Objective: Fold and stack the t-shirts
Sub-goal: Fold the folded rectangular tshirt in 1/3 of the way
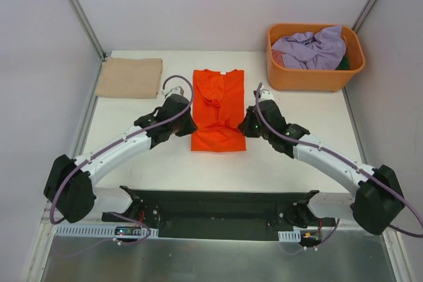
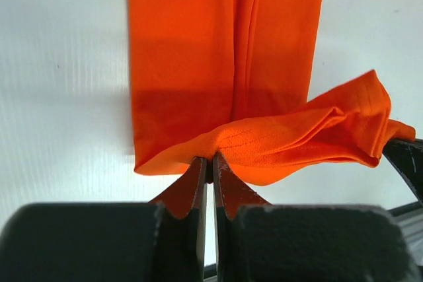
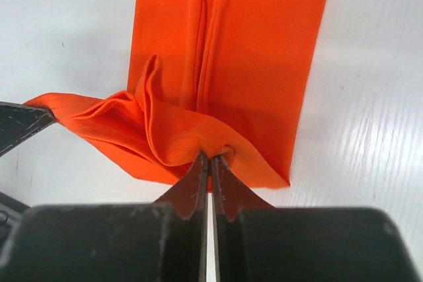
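Observation:
The orange t-shirt's lifted hem (image 1: 218, 125) spans the strip's width, so my left gripper should go on toward the t-shirt's collar and let go of the hem's corner midway up the strip (image 1: 201, 102).
The bright orange t-shirt (image 1: 218, 107) lies in the middle of the table, folded into a long narrow strip with the collar at the far end. My left gripper (image 1: 188, 123) is shut on its near left corner (image 2: 211, 146). My right gripper (image 1: 246, 123) is shut on its near right corner (image 3: 215, 146). Both hold the near hem lifted off the table, sagging between them. A folded tan beige t-shirt (image 1: 129, 77) lies at the far left. A lavender t-shirt (image 1: 310, 49) and a bit of dark green cloth (image 1: 343, 64) lie in the basket.
A rigid orange plastic basket (image 1: 314, 77) stands at the far right corner. The white table (image 1: 145, 163) is bounded by grey walls left and right. A black mounting bar (image 1: 218, 206) runs along the near edge between the arm bases.

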You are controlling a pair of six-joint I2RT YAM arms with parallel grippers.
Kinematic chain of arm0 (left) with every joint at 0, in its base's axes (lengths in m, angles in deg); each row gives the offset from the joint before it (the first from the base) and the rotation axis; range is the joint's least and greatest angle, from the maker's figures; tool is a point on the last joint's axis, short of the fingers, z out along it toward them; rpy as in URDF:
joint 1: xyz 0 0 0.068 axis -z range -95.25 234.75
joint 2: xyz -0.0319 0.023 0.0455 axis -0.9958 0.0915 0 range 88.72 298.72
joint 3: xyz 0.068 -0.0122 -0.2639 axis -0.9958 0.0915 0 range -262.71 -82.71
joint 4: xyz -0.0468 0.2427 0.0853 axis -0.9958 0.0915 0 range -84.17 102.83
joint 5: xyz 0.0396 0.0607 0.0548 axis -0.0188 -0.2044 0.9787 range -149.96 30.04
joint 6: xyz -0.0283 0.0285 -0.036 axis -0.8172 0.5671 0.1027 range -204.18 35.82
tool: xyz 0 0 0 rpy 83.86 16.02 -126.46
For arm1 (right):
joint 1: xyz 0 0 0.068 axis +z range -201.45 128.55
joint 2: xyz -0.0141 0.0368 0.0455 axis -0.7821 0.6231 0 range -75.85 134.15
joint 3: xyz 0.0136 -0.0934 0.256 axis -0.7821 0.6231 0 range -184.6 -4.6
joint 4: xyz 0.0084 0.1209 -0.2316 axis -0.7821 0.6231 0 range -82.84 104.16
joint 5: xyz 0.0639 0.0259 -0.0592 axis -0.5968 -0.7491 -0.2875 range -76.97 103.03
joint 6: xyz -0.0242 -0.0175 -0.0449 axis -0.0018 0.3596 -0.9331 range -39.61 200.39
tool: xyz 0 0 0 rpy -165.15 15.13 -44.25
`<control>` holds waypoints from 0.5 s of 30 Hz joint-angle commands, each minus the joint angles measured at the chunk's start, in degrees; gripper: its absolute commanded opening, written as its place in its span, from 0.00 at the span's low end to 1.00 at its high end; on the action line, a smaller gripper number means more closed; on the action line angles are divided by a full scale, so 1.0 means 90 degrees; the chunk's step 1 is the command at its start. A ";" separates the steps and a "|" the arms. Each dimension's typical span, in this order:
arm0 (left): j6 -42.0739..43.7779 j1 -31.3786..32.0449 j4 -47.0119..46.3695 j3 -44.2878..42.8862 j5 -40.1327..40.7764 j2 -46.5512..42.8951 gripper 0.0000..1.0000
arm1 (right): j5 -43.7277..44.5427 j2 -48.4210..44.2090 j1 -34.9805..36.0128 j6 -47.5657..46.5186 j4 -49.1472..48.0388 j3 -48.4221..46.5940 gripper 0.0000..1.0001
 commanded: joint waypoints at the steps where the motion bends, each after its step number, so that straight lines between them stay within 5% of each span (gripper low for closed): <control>1: 0.0479 -0.0346 -0.0238 -0.0675 0.0079 0.0513 0.00 | -0.0479 0.0716 -0.0376 -0.0570 -0.0492 -0.0767 0.01; 9: 0.0841 -0.0923 -0.0346 -0.1485 -0.0342 0.1724 0.00 | -0.1115 0.1957 -0.0816 -0.1146 -0.0424 -0.1831 0.01; 15: 0.1143 -0.1138 -0.0366 -0.2101 -0.0517 0.2554 0.00 | -0.0500 0.2573 -0.0934 -0.1147 -0.0229 -0.2223 0.00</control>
